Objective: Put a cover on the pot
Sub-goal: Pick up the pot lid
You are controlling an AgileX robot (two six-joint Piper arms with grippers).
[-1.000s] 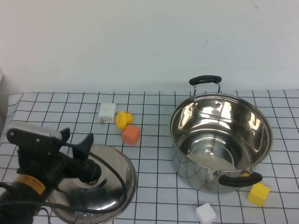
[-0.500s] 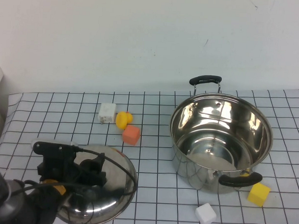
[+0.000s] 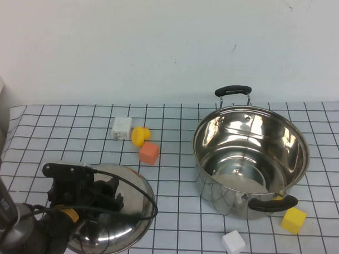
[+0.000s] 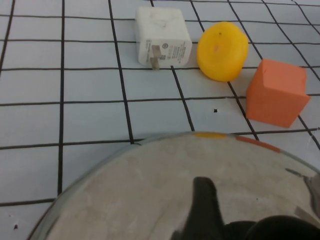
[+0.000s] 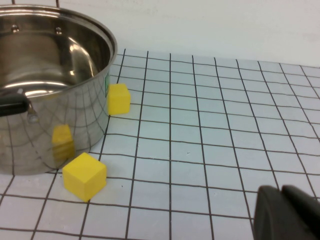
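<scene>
The lid [image 3: 131,187] will hang almost level when I carry it to the pot, because the black knob [image 4: 284,228] is at the middle of the round dome.
The pot [image 3: 249,157] is a large shiny steel pot with two black handles; it stands open at the right of the table and also shows in the right wrist view [image 5: 50,75]. The domed steel lid [image 3: 130,201] lies on the table at the front left. My left gripper [image 3: 103,192] is down over the lid's black knob [image 4: 280,231], open, with one finger [image 4: 205,200] beside the knob. My right gripper [image 5: 286,214] is shut and empty, well above the table to the right of the pot; the high view does not show it.
A white plug adapter [image 3: 121,127], a yellow round piece [image 3: 138,136] and an orange block [image 3: 149,152] lie behind the lid. A yellow block [image 3: 293,219] and a white block [image 3: 233,242] lie in front of the pot. Another yellow block [image 5: 119,98] sits against the pot's side.
My left gripper has come down from above the lid onto its knob. The lid, the pot and the blocks have not moved.
</scene>
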